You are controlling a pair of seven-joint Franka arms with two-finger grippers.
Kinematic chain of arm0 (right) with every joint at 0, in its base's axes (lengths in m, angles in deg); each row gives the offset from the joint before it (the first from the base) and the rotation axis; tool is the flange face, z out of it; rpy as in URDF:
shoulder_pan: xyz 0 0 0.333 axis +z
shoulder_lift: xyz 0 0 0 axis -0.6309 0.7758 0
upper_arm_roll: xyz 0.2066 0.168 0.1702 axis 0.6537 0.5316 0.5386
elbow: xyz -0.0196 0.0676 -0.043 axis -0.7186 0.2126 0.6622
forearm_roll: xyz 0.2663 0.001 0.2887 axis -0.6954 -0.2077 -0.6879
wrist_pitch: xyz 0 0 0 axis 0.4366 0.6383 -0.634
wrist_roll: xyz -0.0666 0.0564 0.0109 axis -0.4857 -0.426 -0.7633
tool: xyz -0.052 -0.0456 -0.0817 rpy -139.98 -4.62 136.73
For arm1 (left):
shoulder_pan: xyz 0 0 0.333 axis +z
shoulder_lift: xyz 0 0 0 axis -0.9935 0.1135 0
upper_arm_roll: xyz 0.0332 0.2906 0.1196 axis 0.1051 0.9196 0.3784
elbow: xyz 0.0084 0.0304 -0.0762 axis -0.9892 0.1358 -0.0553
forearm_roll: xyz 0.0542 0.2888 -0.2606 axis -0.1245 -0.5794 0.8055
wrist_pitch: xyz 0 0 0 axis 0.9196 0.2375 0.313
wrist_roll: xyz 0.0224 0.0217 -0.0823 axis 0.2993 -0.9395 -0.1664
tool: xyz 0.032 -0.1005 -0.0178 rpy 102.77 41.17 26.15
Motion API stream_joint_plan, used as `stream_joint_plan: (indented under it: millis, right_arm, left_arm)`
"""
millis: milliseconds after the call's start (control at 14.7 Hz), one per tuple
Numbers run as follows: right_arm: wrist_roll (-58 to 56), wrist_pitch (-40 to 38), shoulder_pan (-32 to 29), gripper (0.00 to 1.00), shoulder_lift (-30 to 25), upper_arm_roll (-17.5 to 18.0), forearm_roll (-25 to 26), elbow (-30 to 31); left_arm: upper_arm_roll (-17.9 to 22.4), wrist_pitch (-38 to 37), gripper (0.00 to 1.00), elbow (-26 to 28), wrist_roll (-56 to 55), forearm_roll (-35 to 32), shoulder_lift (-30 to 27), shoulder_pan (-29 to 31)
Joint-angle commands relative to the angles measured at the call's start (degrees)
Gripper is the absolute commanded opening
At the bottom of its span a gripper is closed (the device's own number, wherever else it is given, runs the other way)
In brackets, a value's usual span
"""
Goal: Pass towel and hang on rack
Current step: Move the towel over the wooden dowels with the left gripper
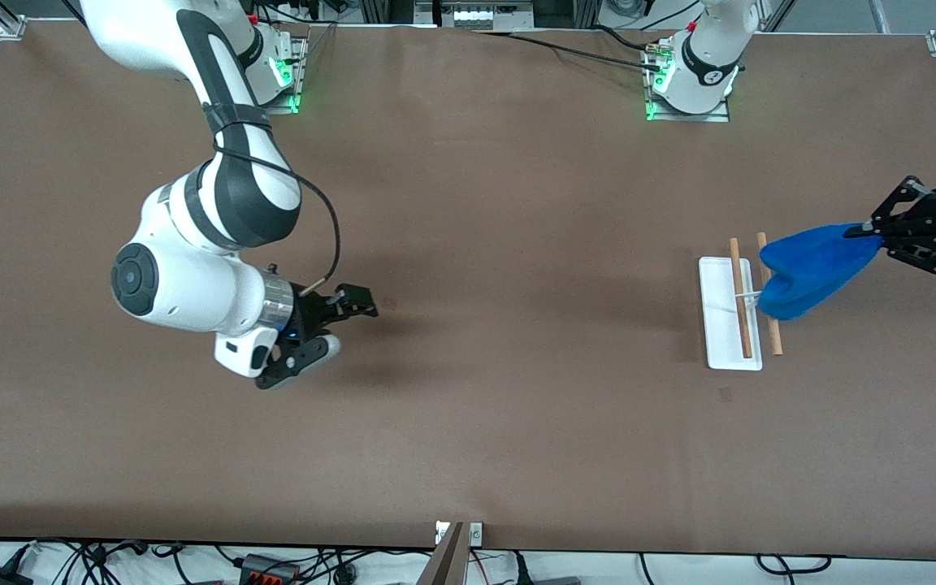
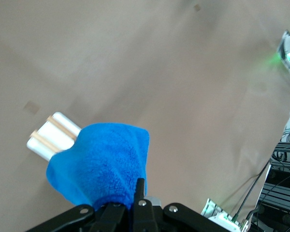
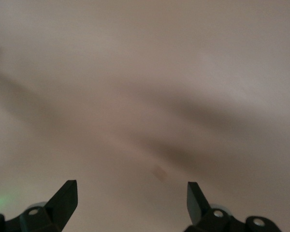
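The towel's loose end (image 1: 777, 301) gets only as far as the rack's outer wooden rod. Next, my left gripper swings back and puts the towel over both rods (image 1: 738, 283) before it lets go.
My left gripper (image 1: 862, 231) is shut on a blue towel (image 1: 813, 268) and holds it in the air over the rack (image 1: 730, 313) at the left arm's end of the table. The towel's free end hangs over the rack's outer wooden rod and hides its middle. In the left wrist view the towel (image 2: 104, 166) fills the space before my gripper (image 2: 128, 200) and covers one end of the rack (image 2: 50, 140). My right gripper (image 1: 338, 325) is open and empty, high over bare table at the right arm's end; its wrist view shows both fingertips (image 3: 67, 195) wide apart.
The rack's white base (image 1: 720, 345) lies on the brown table (image 1: 468, 406). Cables and power strips lie along the table's edge nearest the front camera. The arm bases stand along the opposite edge.
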State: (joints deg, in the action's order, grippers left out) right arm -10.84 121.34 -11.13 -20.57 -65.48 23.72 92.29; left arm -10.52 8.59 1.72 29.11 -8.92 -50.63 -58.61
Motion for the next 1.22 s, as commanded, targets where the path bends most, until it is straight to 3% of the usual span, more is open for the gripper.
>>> stream_joint_plan:
  millis: [0,204,407,543,815,1154]
  right_arm:
    - [7.79,-5.99,-1.18,1.00,-1.77,-3.45,3.01,1.70]
    - [10.07,-10.39,-0.04,1.00,-1.94,-9.25,9.85,1.35]
    - [19.11,-11.99,-0.04,1.00,-2.65,-10.84,10.84,1.35]
    - [20.19,-11.99,0.22,1.00,-2.82,-10.68,14.33,1.26]
    - [20.63,-11.20,0.31,1.00,-5.72,-10.24,25.50,1.35]
    - [20.72,-11.99,-0.39,1.00,-6.69,-10.67,26.84,2.14]
  left_arm:
    - [-0.47,-3.02,0.01,0.19,1.65,-1.62,-2.62,3.51]
    - [-0.47,-3.29,0.01,0.27,6.74,-3.80,-3.24,6.23]
    - [-0.47,-2.94,0.00,1.15,5.63,-4.25,-3.07,7.30]
    - [-1.87,-3.12,0.00,2.72,-4.61,-7.75,-3.68,6.78]
    - [-9.24,-2.77,0.01,9.32,-22.05,-11.46,-6.93,6.16]
    - [-10.84,3.89,0.01,18.35,-24.54,-11.37,-10.53,6.33]
